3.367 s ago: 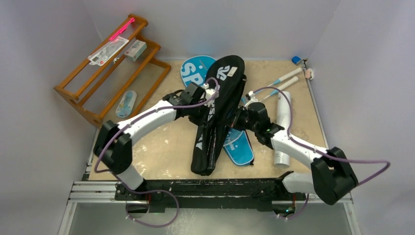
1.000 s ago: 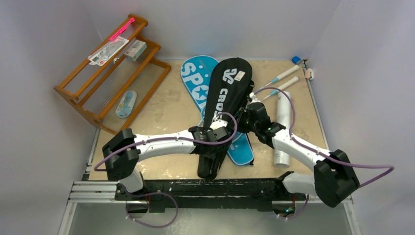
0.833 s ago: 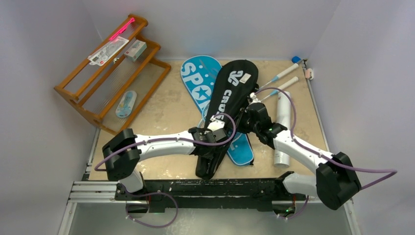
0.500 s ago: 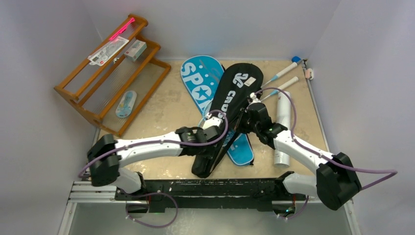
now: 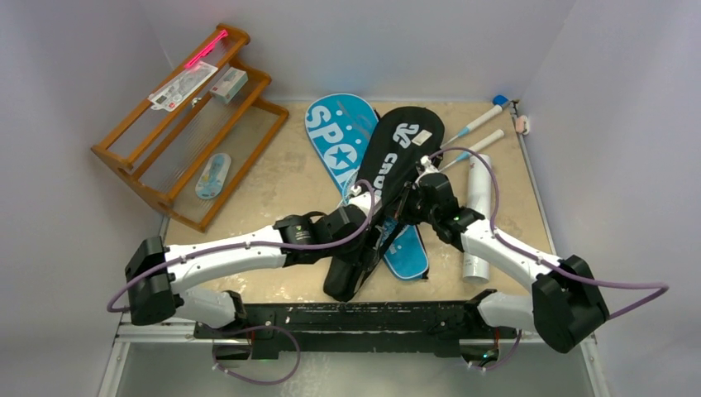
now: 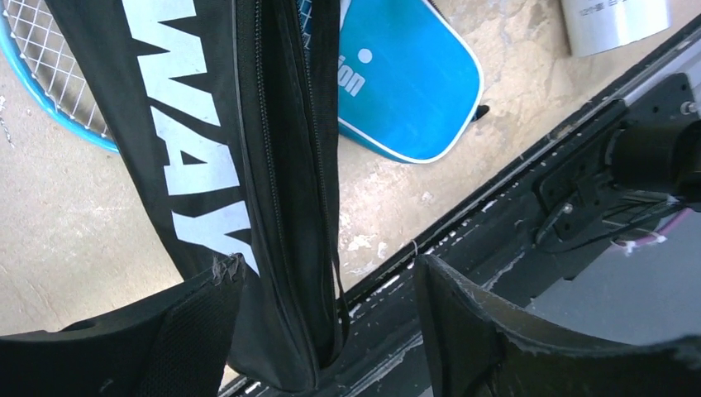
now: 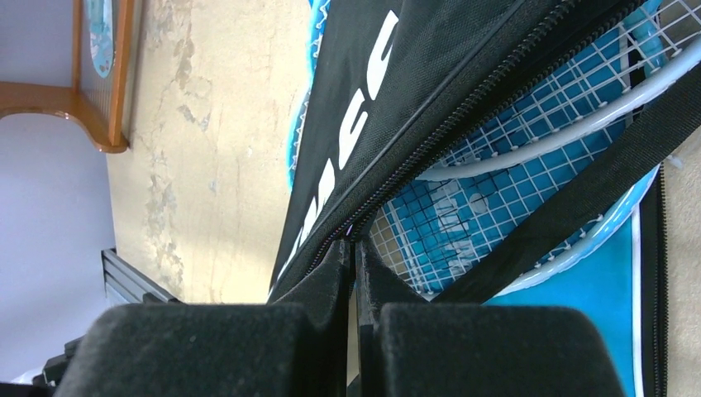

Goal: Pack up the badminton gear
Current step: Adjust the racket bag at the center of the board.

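Note:
The black cover is slanted with its narrow end at the base bar [image 5: 340,286], so my left gripper should grab the cover's zipper edge [image 6: 281,248] there and help turn the cover crosswise first.
The black "CROSSWAY" cover [image 5: 388,169] lies slantwise over the blue "SPORT" cover [image 5: 335,132]. My left gripper [image 6: 326,273] is open, its fingers [image 6: 194,331] astride the black cover's narrow end [image 6: 281,314] near the table's front edge. My right gripper [image 7: 355,241] is shut on the black cover's zipper [image 7: 430,153], at the cover's right edge [image 5: 407,203]. A light-blue racket's strings [image 7: 504,157] show inside the open seam. Two racket handles [image 5: 478,132] stick out at the back right. The white tube [image 5: 478,219] lies to the right.
A wooden rack [image 5: 132,157] with packaged items and a pink stick [image 5: 205,50] stands at the back left. The black base rail [image 6: 529,190] runs just past the cover's narrow end. Small blue and pink objects [image 5: 503,102] sit in the back right corner.
My left gripper has opened and let go of the black cover's narrow end, and the left arm's elbow has swung left. The cover's head has swung right. The right gripper stays shut on the zipper.

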You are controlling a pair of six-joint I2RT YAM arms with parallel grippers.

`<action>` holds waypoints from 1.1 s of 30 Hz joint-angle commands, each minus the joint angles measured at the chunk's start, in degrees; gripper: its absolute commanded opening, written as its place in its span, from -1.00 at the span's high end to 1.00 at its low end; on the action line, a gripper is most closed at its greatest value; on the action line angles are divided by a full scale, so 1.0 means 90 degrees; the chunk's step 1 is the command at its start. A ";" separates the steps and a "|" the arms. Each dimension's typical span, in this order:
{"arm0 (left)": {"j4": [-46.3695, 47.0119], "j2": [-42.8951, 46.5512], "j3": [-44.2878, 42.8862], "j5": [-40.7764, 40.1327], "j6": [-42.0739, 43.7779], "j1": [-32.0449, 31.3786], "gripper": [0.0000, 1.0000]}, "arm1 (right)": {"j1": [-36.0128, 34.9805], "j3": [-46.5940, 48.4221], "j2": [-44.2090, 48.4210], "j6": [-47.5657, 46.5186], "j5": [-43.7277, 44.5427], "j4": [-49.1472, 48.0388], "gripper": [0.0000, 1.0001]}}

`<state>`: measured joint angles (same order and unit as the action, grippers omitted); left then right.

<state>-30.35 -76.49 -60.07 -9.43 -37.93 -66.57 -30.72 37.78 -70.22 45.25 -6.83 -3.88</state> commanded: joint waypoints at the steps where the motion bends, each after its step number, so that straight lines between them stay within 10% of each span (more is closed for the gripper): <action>1: 0.0175 -0.0377 -0.0045 -0.0239 0.0230 -0.0049 -0.46 | 0.0015 -0.0027 0.0109 -0.0097 -0.0214 -0.0552 1.00; 14: -0.1630 -0.2572 -0.1828 -0.2600 -0.0001 -0.0626 -0.41 | 0.0014 -0.0079 -0.0053 0.0030 -0.0676 -0.0958 1.00; 20: -0.2869 -0.3023 -0.2185 -0.3791 -0.0698 -0.0632 0.70 | 0.0024 -0.0057 0.0052 0.0097 -0.0835 -0.0730 1.00; 23: -0.2933 -0.2728 -0.1999 -0.3888 -0.0696 -0.0618 1.00 | 0.0039 0.0062 0.0249 0.0023 -0.0520 -0.0360 0.61; 33: -0.1787 -0.0603 -0.0382 -0.2916 -0.0307 -0.0495 1.00 | 0.1133 0.0345 0.1041 -0.0011 0.0088 0.0892 -0.35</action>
<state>-50.85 -91.55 -67.55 -38.92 -42.09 -71.11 -25.71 37.87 -63.16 45.39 -8.60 -0.71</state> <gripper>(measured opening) 0.033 0.604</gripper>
